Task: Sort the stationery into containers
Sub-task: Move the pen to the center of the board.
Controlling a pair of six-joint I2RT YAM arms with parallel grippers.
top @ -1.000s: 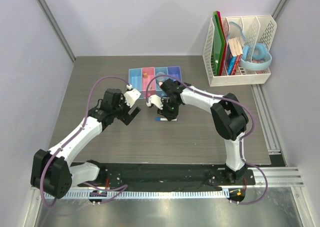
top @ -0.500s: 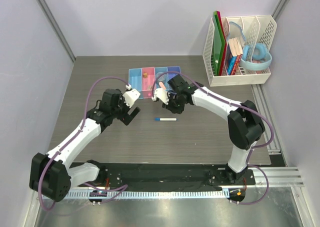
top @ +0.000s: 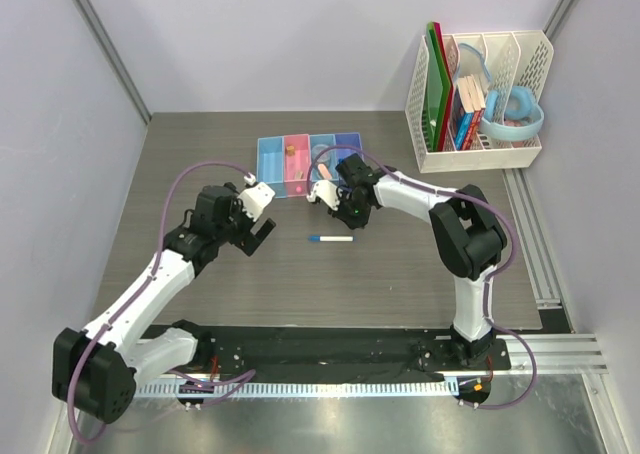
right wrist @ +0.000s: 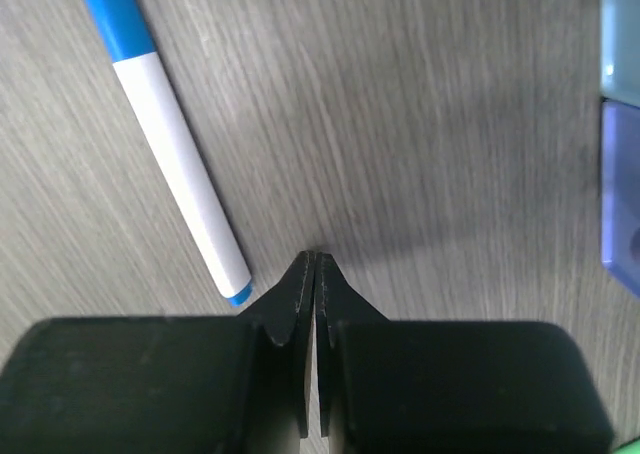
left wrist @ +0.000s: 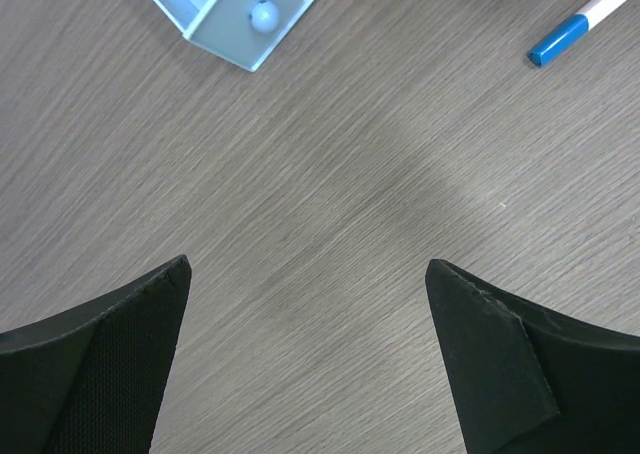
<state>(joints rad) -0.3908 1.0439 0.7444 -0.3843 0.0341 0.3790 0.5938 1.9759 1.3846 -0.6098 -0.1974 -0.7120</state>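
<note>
I should push the white end (top: 347,239) around with my closed right gripper before my left gripper takes the pen, because the pen's blue cap (top: 315,238) points at my left gripper.
A white pen with a blue cap (top: 331,238) lies flat on the table in front of the row of four joined bins (top: 268,160). The pink bin holds a small orange piece (top: 291,150). My right gripper (top: 351,216) is shut and empty, just behind the pen's right end. In the right wrist view its tips (right wrist: 315,261) are pressed together beside the pen's end (right wrist: 170,154). My left gripper (top: 259,233) is open and empty, left of the pen. In the left wrist view (left wrist: 308,266) it hangs over bare table, with the pen (left wrist: 590,19) at top right.
A tall white file rack (top: 480,156) with books, green boards and a light-blue ring stands at the back right. The light-blue corner of the bins (left wrist: 240,14) shows in the left wrist view, and bin edges (right wrist: 622,184) in the right wrist view. Walls close in the table.
My right gripper has moved from over the pen back towards the bins, and the pen stays on the table. My left arm has drawn back slightly to the left.
</note>
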